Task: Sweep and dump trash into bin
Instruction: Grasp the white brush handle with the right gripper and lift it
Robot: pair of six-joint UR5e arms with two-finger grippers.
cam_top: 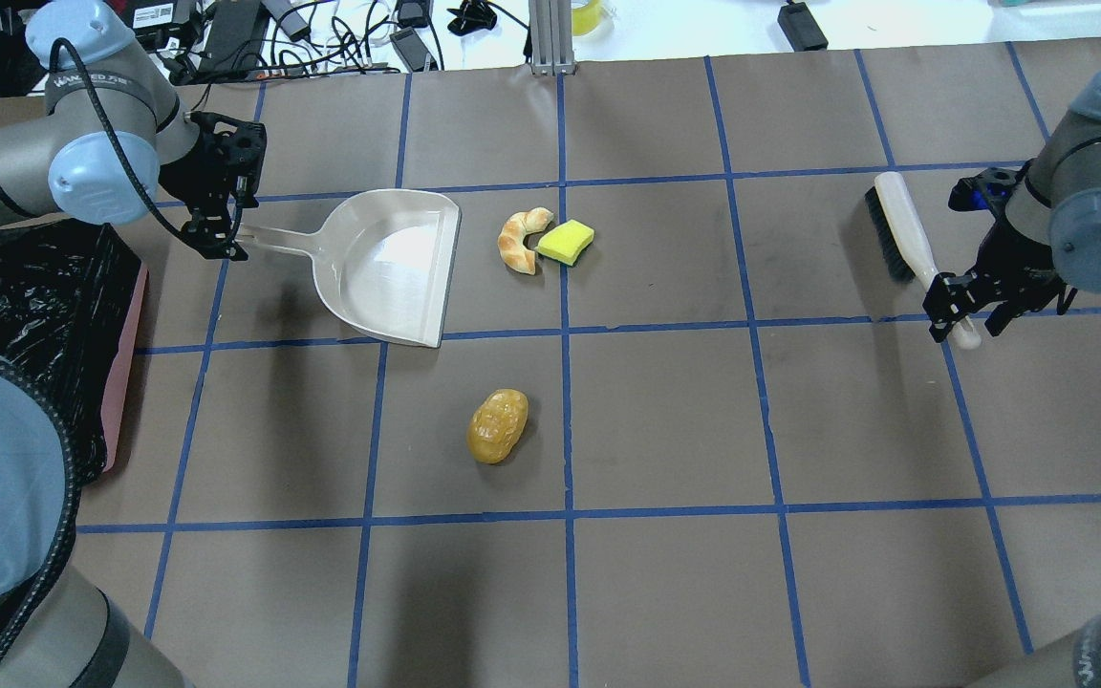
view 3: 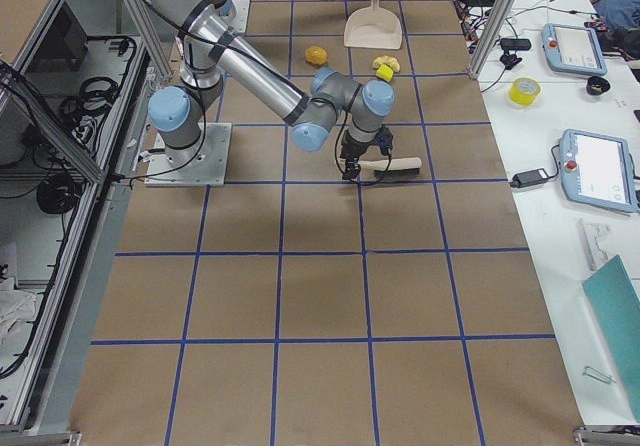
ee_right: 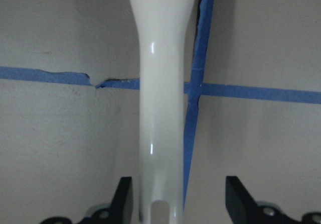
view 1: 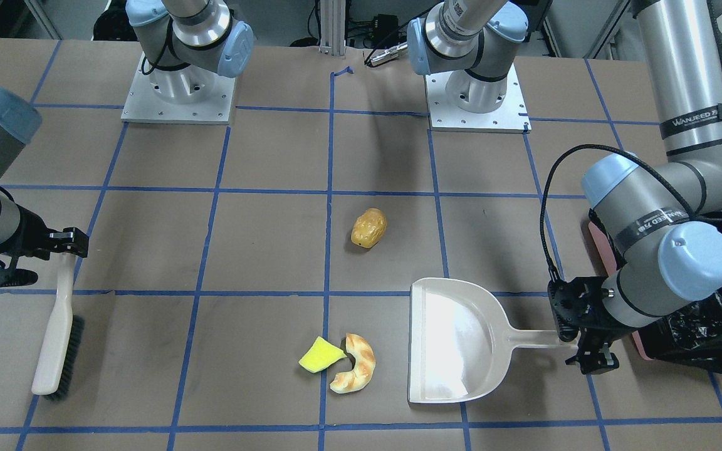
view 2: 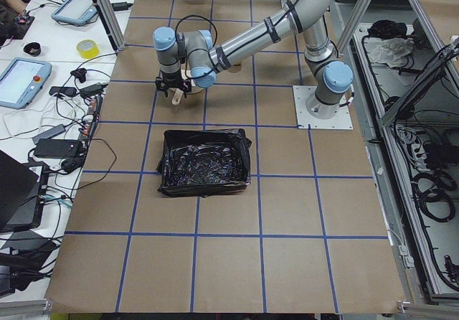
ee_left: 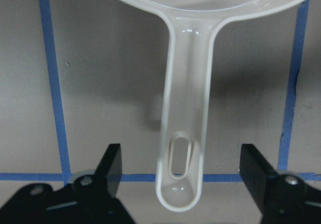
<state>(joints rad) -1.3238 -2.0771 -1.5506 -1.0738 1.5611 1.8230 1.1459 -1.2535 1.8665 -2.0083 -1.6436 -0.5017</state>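
Observation:
The white dustpan has a raised rim that curves around the back, so it will hold the swept trash in when I carry it to the bin.
The trash lies on the table: a yellow wedge touches a tan croissant, and a golden-brown potato lump sits apart near the middle. The pink bin with its black bag stands at the left edge. My left gripper is open, its fingers wide on either side of the white dustpan's handle. The dustpan lies flat, its mouth towards the croissant. My right gripper is open astride the handle of the brush, which lies on the table.
Blue tape lines grid the brown table. The two arm bases stand at the robot's edge. The bin also shows in the exterior left view, just beside my left gripper.

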